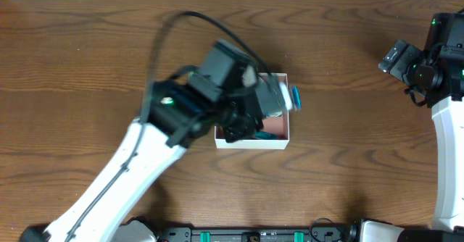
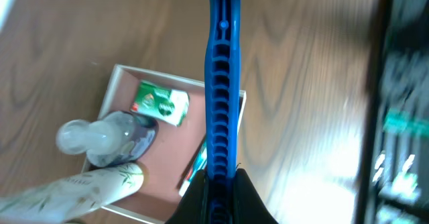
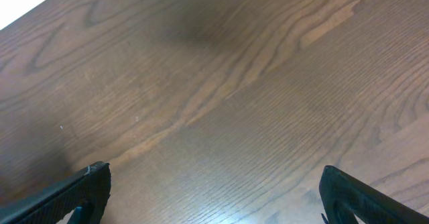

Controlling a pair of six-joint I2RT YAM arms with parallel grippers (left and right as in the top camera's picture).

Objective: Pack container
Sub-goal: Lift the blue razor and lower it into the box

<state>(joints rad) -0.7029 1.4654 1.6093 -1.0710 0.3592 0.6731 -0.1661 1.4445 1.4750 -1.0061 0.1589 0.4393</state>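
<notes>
The bottom of the box (image 2: 175,147) is free beside the teal and white item, so my left gripper carries on moving the blue razor down there until the razor sits inside the box (image 1: 273,125).
The container (image 1: 252,143) is a shallow white-walled box at the table's middle, half hidden under my left arm. In the left wrist view its rim (image 2: 155,74) frames a reddish-brown floor. Inside lie a green packet (image 2: 161,103), a clear bottle (image 2: 107,135), a white tube with a leaf print (image 2: 74,192) and a teal and white stick-like item (image 2: 195,165). My left gripper (image 2: 221,178) (image 1: 268,101) is shut on a long blue razor with a ribbed handle (image 2: 221,83), held above the box's right side. The razor's end (image 1: 295,97) juts past the box's wall. My right gripper (image 3: 214,190) (image 1: 400,58) is open and empty.
Brown wooden table (image 1: 348,162) all around the box. My right arm stands at the far right edge, well away from the box. A dark rail with green parts (image 1: 254,235) runs along the front edge.
</notes>
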